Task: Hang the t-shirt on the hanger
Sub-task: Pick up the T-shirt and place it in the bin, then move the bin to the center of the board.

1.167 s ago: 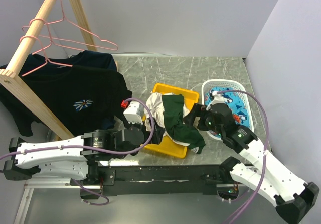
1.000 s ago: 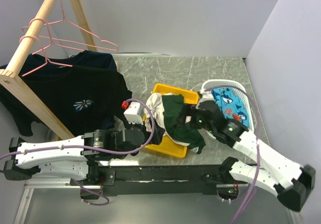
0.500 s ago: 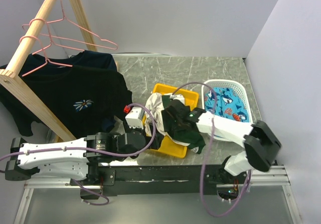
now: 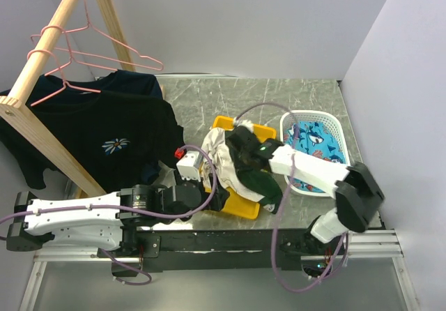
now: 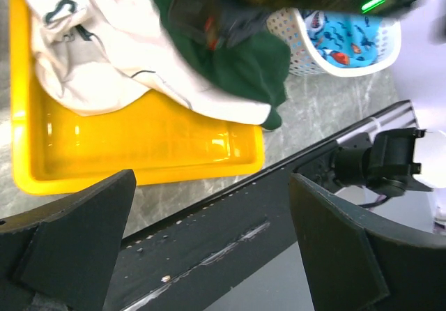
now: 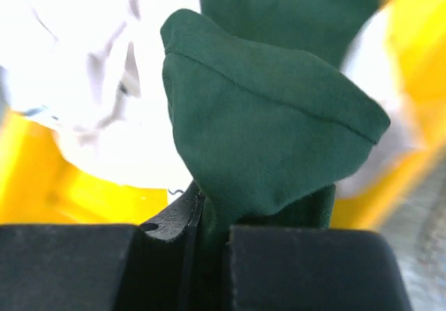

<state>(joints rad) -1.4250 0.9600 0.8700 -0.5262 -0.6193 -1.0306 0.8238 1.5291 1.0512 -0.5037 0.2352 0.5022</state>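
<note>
The yellow bin (image 4: 240,207) takes up the middle of the table, so the robot's right gripper should raise the t-shirt over the white basket (image 4: 319,143) while the left gripper pushes the bin outward.
The t-shirt (image 4: 252,177), dark green with off-white parts, lies crumpled in a yellow bin (image 4: 224,123), part of it spilling over the bin's front right corner. My right gripper (image 4: 239,149) reaches into the bin from the right. In the right wrist view a fold of the green fabric (image 6: 265,130) is pinched in my right gripper (image 6: 212,238). My left gripper (image 4: 216,198) hovers open at the bin's near edge with nothing between its fingers (image 5: 70,245). One pink wire hanger (image 4: 104,56) hangs bare on the wooden rail (image 4: 42,53) at the far left.
A black t-shirt with a daisy print (image 4: 104,133) hangs from the rail, close to my left arm. A white basket (image 4: 327,121) holding blue patterned cloth (image 4: 313,138) stands right of the bin. The table's black front rail (image 5: 209,234) lies under my left gripper.
My right arm swung left from the white basket to the yellow bin, and its gripper shut on the green fabric. My left arm shifted slightly and its gripper stayed open.
</note>
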